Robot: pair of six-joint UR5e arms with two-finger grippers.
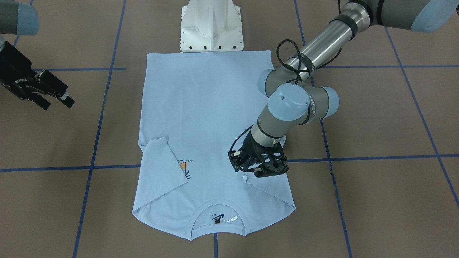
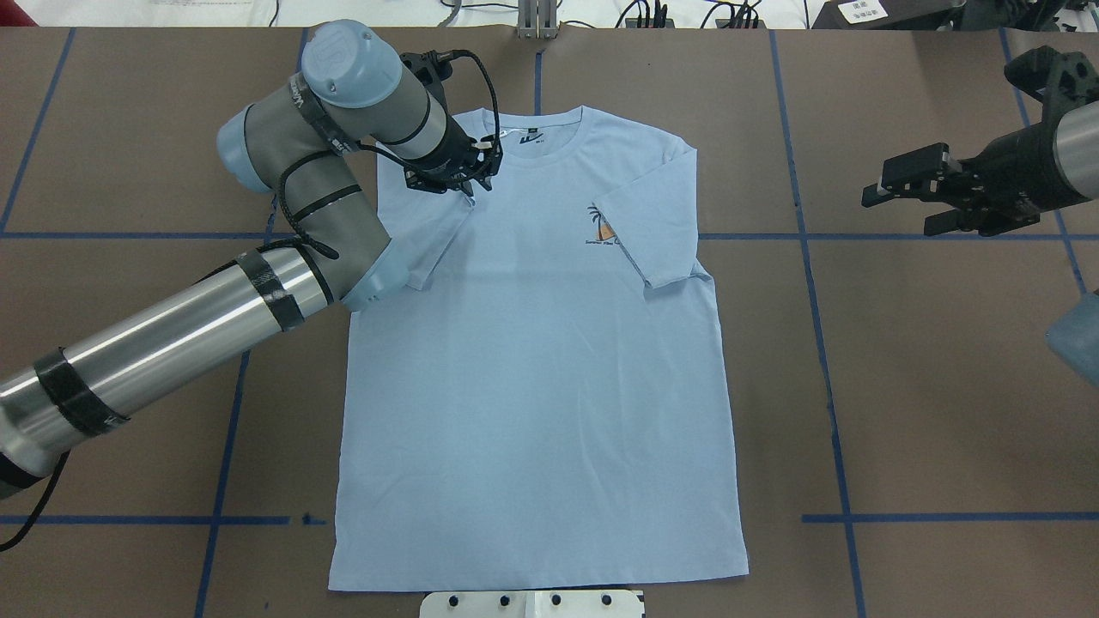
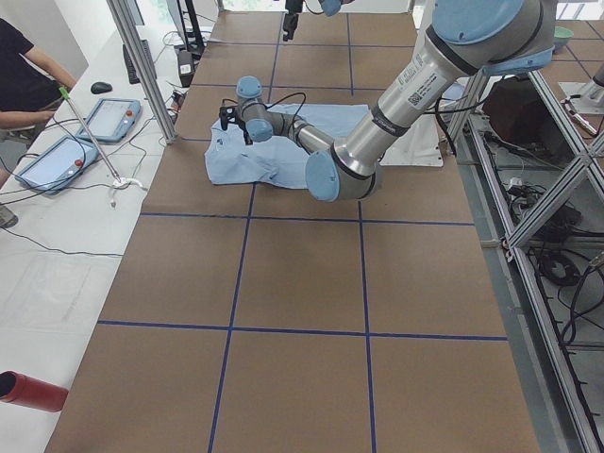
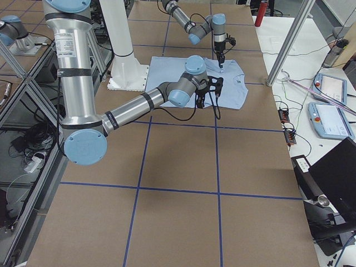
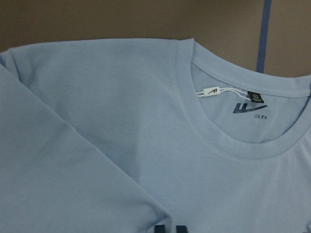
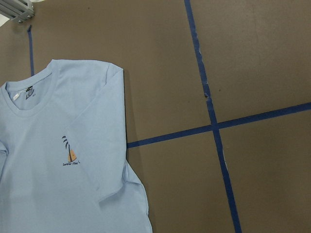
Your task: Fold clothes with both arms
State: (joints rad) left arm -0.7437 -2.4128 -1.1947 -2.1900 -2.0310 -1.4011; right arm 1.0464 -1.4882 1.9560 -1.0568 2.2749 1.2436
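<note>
The hem (image 1: 164,54) will cover the palm-tree print (image 1: 185,169) but leave the collar in view when I fold it over, because the print is below the collar.
The light blue T-shirt (image 2: 532,386) lies flat and front up on the brown table, collar (image 1: 218,215) on the side away from the robot. Both sleeves are folded inward; the right sleeve (image 2: 657,232) partly covers the palm-tree print (image 2: 601,227). My left gripper (image 2: 476,184) points down at the tip of the folded left sleeve (image 1: 265,190), beside the collar. In the left wrist view its fingertips (image 5: 160,228) stand slightly apart at the sleeve's edge, letting go of the cloth. My right gripper (image 2: 897,210) hovers open off the shirt's right side, holding nothing.
The white pedestal (image 1: 211,25) stands at the shirt's hem. Blue tape lines (image 2: 944,236) grid the table. A person (image 3: 19,66) sits at a side table with tablets (image 3: 57,160), and a red cylinder (image 3: 33,392) lies there. Metal framing (image 3: 528,236) borders the robot side.
</note>
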